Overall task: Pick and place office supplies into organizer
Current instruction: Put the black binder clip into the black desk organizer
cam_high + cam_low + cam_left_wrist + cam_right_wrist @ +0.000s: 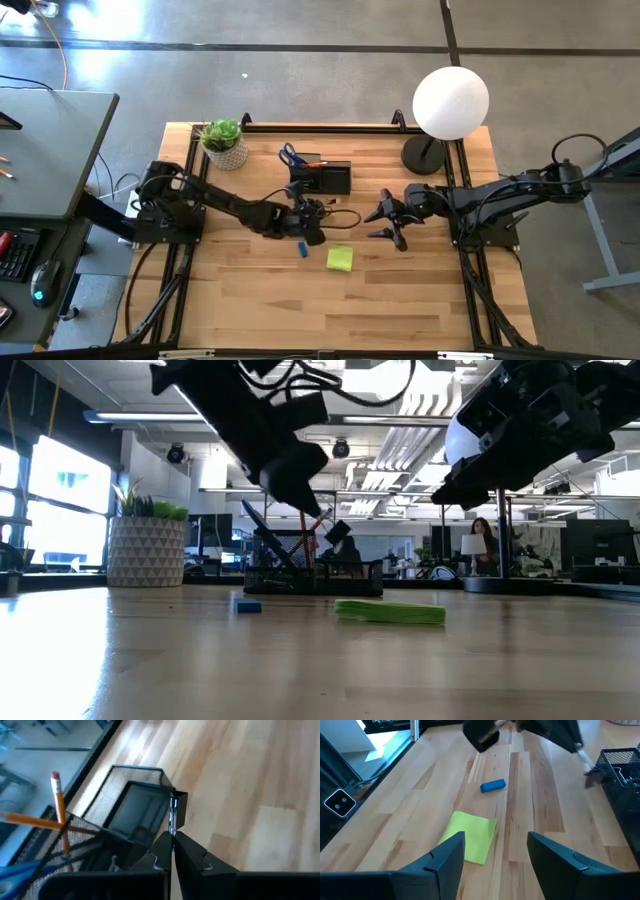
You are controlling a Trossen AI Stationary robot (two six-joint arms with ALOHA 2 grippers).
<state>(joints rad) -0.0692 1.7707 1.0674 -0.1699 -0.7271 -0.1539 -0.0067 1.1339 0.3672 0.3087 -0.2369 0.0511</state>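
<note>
The binder clip sits higher than the organizer's low rim and the near compartment is open, so my left gripper should carry on going into it and release there.
The black mesh organizer stands at the table's middle, toward the far side. It holds blue-handled scissors and pencils. My left gripper hangs just near of it, shut on a small black binder clip. A small blue piece and a yellow-green sticky note pad lie flat on the wood nearer the front. My right gripper is open and hovers above the table to the right of the pad, touching nothing. My left gripper pinches the binder clip by its wire handles between the two fingers. The clip's black body sticks out beyond the fingertips. The fingers slant down toward the organizer's near corner. The clip is lifted clear above the organizer.
A potted green plant stands at the far left corner. A lamp with a white globe and a round black base stands far right. Bare wood lies toward the near edge. People sit in the room beyond the table.
</note>
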